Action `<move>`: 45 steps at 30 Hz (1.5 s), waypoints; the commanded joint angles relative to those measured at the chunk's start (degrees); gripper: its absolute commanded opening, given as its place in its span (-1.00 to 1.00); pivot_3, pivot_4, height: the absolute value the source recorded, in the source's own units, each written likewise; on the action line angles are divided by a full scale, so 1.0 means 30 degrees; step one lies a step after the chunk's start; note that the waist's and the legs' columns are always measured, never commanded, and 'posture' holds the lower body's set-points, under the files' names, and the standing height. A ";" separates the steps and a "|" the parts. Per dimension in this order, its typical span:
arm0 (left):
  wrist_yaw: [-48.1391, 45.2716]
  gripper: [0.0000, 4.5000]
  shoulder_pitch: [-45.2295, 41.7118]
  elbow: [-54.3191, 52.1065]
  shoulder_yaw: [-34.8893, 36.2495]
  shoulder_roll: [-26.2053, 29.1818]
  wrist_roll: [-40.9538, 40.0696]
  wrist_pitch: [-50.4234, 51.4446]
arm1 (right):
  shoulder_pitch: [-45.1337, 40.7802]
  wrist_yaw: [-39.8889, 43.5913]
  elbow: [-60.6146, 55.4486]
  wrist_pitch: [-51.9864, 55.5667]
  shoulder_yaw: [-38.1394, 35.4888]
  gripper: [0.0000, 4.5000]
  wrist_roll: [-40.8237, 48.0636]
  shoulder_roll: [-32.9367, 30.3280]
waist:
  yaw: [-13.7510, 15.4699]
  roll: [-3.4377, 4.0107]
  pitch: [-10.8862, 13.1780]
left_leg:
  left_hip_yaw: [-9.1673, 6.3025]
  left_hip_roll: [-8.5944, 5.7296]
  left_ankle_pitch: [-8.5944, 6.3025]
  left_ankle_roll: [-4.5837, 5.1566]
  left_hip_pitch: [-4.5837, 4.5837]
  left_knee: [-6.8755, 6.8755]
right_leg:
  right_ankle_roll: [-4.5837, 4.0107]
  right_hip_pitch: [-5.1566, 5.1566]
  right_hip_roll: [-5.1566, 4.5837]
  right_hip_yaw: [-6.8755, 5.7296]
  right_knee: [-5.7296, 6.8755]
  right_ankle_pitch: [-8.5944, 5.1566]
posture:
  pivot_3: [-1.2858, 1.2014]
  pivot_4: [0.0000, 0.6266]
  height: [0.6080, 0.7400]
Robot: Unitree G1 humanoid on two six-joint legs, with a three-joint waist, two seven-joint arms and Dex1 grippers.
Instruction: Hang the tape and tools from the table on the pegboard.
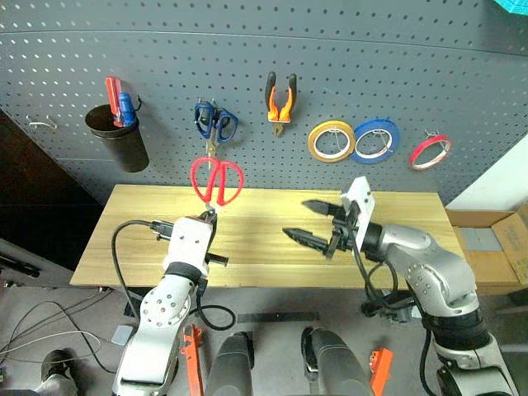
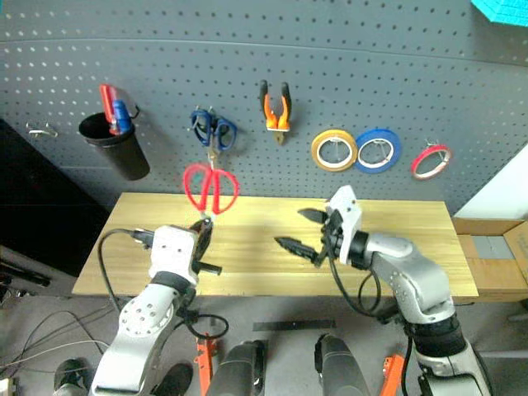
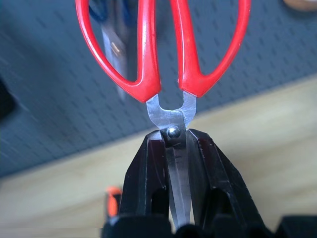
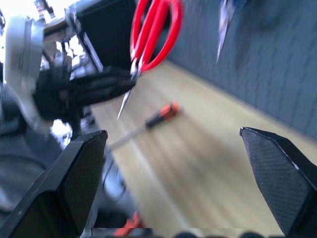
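Next, my left gripper lifts the red-handled scissors' loops (image 1: pixel 217 176), which sit lower than the hooks of the blue-handled scissors, up to those hooks (image 1: pixel 212 106) before it pushes in.
My left gripper (image 1: pixel 211 217) is shut on the steel blades of the red-handled scissors (image 1: pixel 217 181), close to the pivot. It holds them handles-up over the table's (image 1: pixel 264 260) left half, in front of the pegboard (image 1: pixel 346 74). The handles sit just below the blue-handled scissors (image 1: pixel 214 122). My right gripper (image 1: pixel 297 219) is open and empty above the middle of the table. The orange-and-black pliers (image 1: pixel 280 97) and the red tape (image 1: pixel 430 152) hang on the pegboard. A small tool with an orange-and-black handle (image 4: pixel 159 115) lies on the table beneath the held scissors.
A black cup (image 1: pixel 120 136) holding red and blue handles hangs at the pegboard's left. Yellow (image 1: pixel 331 141) and blue (image 1: pixel 376 140) tape rolls hang between the pliers and the red tape. A bare hook (image 1: pixel 41 124) sits far left. A cardboard box (image 1: pixel 495 243) stands beyond the table's right end.
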 commanded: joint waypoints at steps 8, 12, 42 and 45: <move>0.0516 -0.90 -0.5494 0.1573 0.1953 -0.0547 -0.0340 -0.1052 | -0.3462 -0.2219 0.2042 -0.2589 -0.1310 1.00 -0.0933 0.1328 | -0.0035 -0.0009 -0.0154 | 0.0016 0.0009 0.0002 0.0004 -0.0018 -0.0014 | 0.0131 -0.0012 0.0041 0.0000 -0.0009 0.0080 | 0.00 -0.50 1.00; 0.0530 -0.90 -0.6555 0.2751 0.2403 -0.0826 -0.0633 -0.1272 | -0.3936 -0.2451 0.2199 -0.3114 -0.1413 1.00 -0.0941 0.1550 | -0.0060 -0.0034 -0.0243 | 0.0025 0.0007 0.0002 0.0004 -0.0039 -0.0006 | 0.0134 -0.0020 0.0038 0.0005 -0.0016 0.0084 | -0.01 -0.55 1.00; 0.1728 -0.90 -1.0177 0.9414 0.1372 -0.1137 0.1256 0.1238 | -0.4562 -0.2359 0.1978 -0.3282 -0.1047 1.00 -0.1005 0.1626 | -0.0100 -0.0030 -0.1045 | 0.0034 0.0031 0.0020 0.0025 0.0016 0.0017 | 0.0108 0.0003 0.0086 0.0024 0.0029 0.0148 | -0.02 -0.64 1.00; 0.2082 -0.90 -1.1357 1.0922 0.1569 -0.1486 0.1068 0.0525 | -0.4584 -0.2382 0.1997 -0.3324 -0.0990 1.00 -0.1029 0.1679 | -0.0097 -0.0033 -0.1051 | 0.0034 0.0030 0.0022 0.0028 0.0019 0.0022 | 0.0105 0.0011 0.0087 0.0024 0.0029 0.0154 | -0.02 -0.65 1.00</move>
